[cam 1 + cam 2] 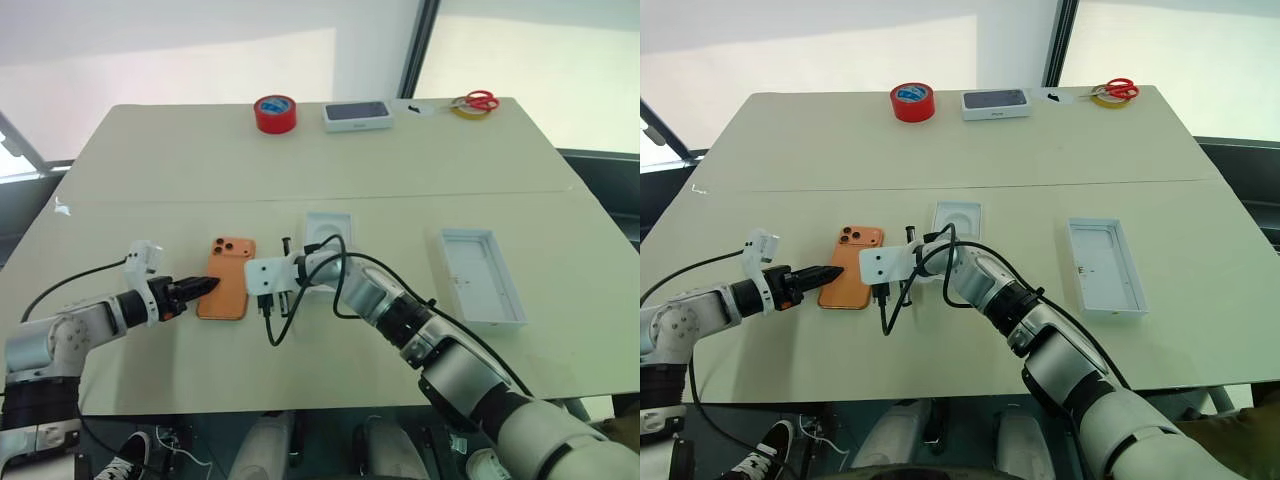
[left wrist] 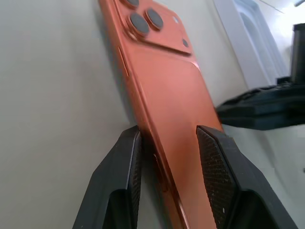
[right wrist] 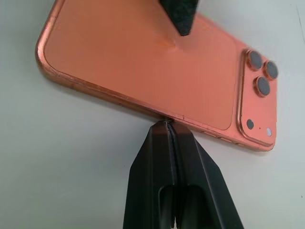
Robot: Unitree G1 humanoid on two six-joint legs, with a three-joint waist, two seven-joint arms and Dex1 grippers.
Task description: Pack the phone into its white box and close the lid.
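My left gripper will lower the phone onto the white insert and it should tilt, opposite edge down, because my fingers straddle just the phone's long edge (image 1: 208,285).
The orange phone (image 1: 228,278) lies back up on the table, its camera lenses (image 2: 143,19) at the far end. My left gripper (image 2: 169,131) is open and astride the phone's left long edge: one fingertip (image 3: 178,16) rests on its back, the other is beside the edge. My right gripper (image 3: 167,123) is shut, its tip touching the phone's right long edge. A shallow white lid (image 1: 483,277) lies open side up at the right, pale inside.
An open white box with a rounded recess (image 1: 328,228) inside lies just behind my right wrist. At the table's far edge stand a red tape roll (image 1: 275,113), a white box with a dark phone picture (image 1: 357,115) and red scissors (image 1: 480,100).
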